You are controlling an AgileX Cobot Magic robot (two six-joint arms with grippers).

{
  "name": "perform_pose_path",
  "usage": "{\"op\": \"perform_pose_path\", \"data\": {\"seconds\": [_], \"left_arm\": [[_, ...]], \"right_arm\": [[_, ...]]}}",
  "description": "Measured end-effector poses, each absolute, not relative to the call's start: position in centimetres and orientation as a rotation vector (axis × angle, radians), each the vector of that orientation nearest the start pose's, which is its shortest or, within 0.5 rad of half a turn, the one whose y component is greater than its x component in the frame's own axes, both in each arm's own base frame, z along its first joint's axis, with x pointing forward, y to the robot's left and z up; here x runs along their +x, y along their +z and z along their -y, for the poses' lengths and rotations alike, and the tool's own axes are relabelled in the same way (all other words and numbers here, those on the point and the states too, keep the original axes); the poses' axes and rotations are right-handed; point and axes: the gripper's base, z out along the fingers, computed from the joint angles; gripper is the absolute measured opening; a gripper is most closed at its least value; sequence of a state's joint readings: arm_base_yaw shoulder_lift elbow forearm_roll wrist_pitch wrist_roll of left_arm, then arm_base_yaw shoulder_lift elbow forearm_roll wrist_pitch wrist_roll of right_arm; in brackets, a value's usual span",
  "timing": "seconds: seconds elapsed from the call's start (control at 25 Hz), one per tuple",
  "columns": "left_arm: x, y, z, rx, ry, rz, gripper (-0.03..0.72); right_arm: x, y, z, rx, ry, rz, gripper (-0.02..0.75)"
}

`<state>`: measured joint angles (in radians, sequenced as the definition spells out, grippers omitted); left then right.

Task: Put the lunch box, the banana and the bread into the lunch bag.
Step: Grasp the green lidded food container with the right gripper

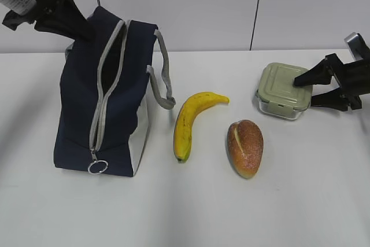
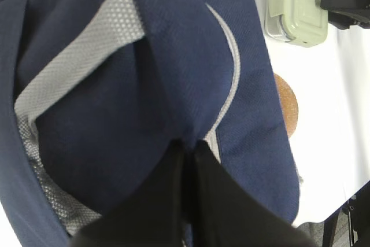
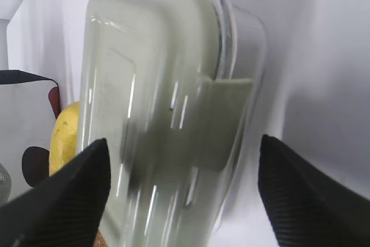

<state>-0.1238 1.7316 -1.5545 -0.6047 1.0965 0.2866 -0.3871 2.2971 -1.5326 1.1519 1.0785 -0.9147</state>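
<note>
My gripper will push the lunch box in, and the lunch bag's fabric sides [image 1: 132,76] will then spread apart, because the open zipper leaves a narrow slit [image 1: 110,73].
The navy lunch bag [image 1: 115,114] stands at the left with its zipper open. My left gripper [image 1: 85,33] is shut on the bag's top edge near the far end; in the left wrist view its fingertips [image 2: 191,147] pinch a fold of navy fabric [image 2: 173,73]. The yellow banana [image 1: 193,122] and the brown bread [image 1: 245,147] lie on the table in the middle. The lunch box [image 1: 282,91] with its sage-green lid sits at the right. My right gripper [image 1: 304,92] is open, one finger on either side of the lunch box [image 3: 167,114], with gaps showing.
The white table [image 1: 185,212] runs up to a pale wall behind. The bag's grey strap handle [image 1: 165,79] hangs toward the banana. From the right wrist view the banana [image 3: 63,137] shows beyond the box.
</note>
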Motion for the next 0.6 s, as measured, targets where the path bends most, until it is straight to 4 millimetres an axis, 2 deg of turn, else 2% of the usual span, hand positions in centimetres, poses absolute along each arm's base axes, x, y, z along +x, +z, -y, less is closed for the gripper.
{"op": "perform_pose_path", "data": {"seconds": [0.16, 0.4, 0.6], "left_arm": [[36.2, 32.5, 9.1, 0.306, -0.753, -2.604, 0.002], [36.2, 32.5, 9.1, 0.306, -0.753, -2.604, 0.002], [36.2, 32.5, 9.1, 0.306, -0.753, -2.604, 0.002]], "right_arm": [[43.5, 11.7, 9.7, 0.183, 1.134, -2.43, 0.572], [43.5, 11.3, 9.7, 0.165, 1.146, -2.422, 0.452], [43.5, 10.5, 9.4, 0.187, 1.225, -2.401, 0.435]]}}
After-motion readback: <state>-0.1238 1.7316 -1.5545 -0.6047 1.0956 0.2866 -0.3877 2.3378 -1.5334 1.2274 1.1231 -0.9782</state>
